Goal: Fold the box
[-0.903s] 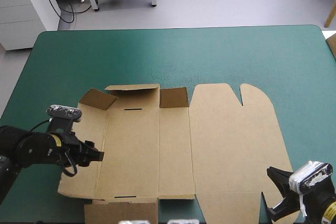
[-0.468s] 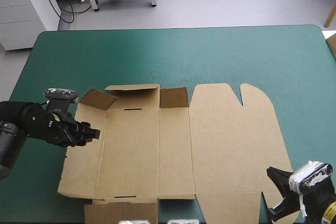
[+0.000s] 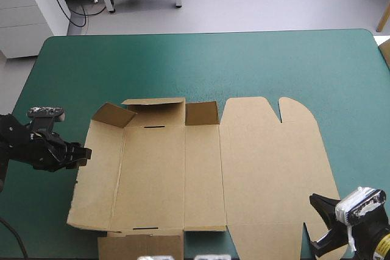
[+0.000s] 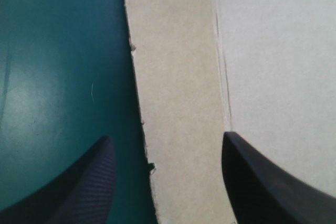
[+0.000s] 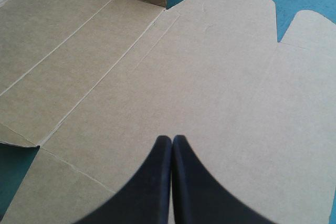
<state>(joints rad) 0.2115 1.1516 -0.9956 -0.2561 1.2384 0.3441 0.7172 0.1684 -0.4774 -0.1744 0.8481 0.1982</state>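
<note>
The lid panel (image 3: 274, 168) is joined to the box along a crease (image 3: 222, 172), so it will swing round flat when I pull the side panel around.
The brown box (image 3: 201, 168) lies as a flat cut sheet in the middle of the teal-green table (image 3: 201, 65). Two small flaps at its far left (image 3: 113, 114) are tilted up, and the lid panel (image 3: 274, 168) lies flat on the right. My left gripper (image 3: 82, 153) is low, just off the box's left edge, and open. In the left wrist view the left gripper (image 4: 163, 182) straddles the edge of the left side panel (image 4: 178, 77). My right gripper (image 3: 318, 223) is at the lid's near right corner. The right gripper (image 5: 172, 140) is shut and empty over the lid (image 5: 210, 77).
The box's near flap (image 3: 140, 246) reaches the table's near edge. A pale object (image 3: 385, 50) pokes in at the table's right edge. Teal-green cover (image 4: 58, 66) lies beside the left gripper, toward the table's left edge.
My left gripper has drawn back leftward, from over the box's left side panel to just outside its edge. The box and the right arm have not moved.
</note>
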